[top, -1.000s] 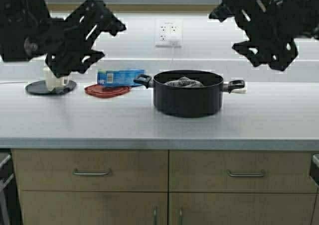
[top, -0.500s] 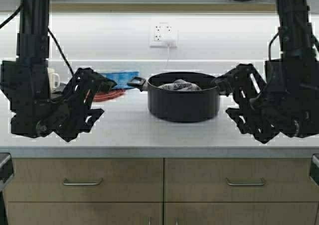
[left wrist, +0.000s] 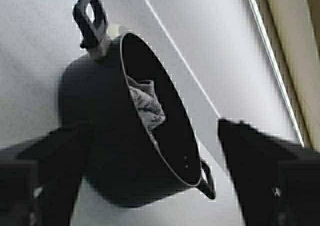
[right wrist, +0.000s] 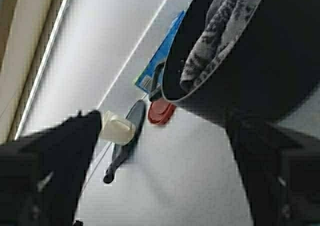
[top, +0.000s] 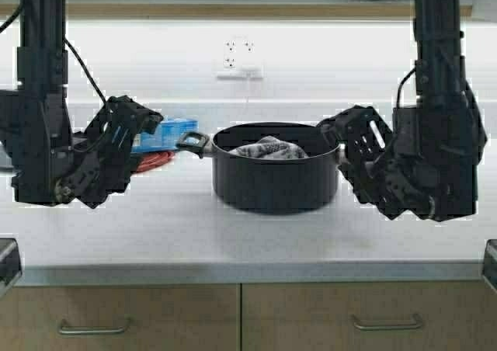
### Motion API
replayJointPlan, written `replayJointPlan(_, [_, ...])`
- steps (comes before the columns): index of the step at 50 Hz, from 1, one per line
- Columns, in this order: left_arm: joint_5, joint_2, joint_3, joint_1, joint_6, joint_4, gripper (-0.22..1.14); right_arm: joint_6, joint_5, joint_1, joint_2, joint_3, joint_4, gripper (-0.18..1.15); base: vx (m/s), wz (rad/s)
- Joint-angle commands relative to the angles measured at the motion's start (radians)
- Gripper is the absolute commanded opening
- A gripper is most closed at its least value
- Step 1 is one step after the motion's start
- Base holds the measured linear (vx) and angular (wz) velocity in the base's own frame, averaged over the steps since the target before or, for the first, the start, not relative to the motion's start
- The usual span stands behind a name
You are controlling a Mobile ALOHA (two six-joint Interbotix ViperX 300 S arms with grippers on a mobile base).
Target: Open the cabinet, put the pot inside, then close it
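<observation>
I expect the grey cloth (top: 269,148) to stay inside and come along when I lift the pot, because the cloth lies bunched up within the black pot's rim (top: 273,161).
The black pot (top: 276,176) stands on the white countertop (top: 233,242) with a grey cloth (top: 268,147) in it. My left gripper (top: 141,130) is open, low over the counter, just left of the pot's left handle (top: 192,143), not touching it. My right gripper (top: 342,145) is open at the pot's right side and hides the right handle. The left wrist view shows the pot (left wrist: 115,151) between that gripper's (left wrist: 155,186) spread fingers. The right wrist view shows the pot (right wrist: 265,61) beside that gripper (right wrist: 160,186). Of the cabinet a tan lower edge (top: 233,9) shows, and part of the open inside with a round black pan in it.
A blue box (top: 167,133) and a red lid (top: 151,161) lie behind my left gripper. A white cup (right wrist: 116,128) sits on a dark plate (right wrist: 131,123) farther left. A wall outlet (top: 237,60) is behind the pot. Base drawers with horizontal handles (top: 386,322) are below the counter.
Both arms have come down from high up to the pot's two sides. The robot has moved closer to the counter; the whole scene has shifted down and the pot looks larger.
</observation>
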Motion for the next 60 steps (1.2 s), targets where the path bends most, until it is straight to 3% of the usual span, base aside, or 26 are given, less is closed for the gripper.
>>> replayJointPlan(1, [-0.005,0.006,-0.017,0.017,0.0,0.038,1.03,-0.017,-0.006,0.0,0.018,-0.009,0.028,1.03,0.18,-0.02])
replayJointPlan(19, [0.003,0.146,-0.17,0.083,-0.04,0.098,1.03,0.021,-0.011,-0.055,0.155,-0.12,0.067,1.03,0.13,-0.02])
replayJointPlan(28, [0.071,0.225,-0.367,0.17,-0.126,0.288,1.03,0.023,-0.011,-0.147,0.207,-0.236,0.011,1.03,0.06,0.0])
replayJointPlan(45, [0.187,0.307,-0.604,0.253,-0.16,0.413,1.03,0.081,-0.011,-0.247,0.293,-0.396,-0.017,1.03,0.01,0.0])
replayJointPlan(60, [0.288,0.324,-0.71,0.262,-0.163,0.422,1.03,0.103,-0.006,-0.264,0.35,-0.503,-0.031,1.03,0.01,-0.01])
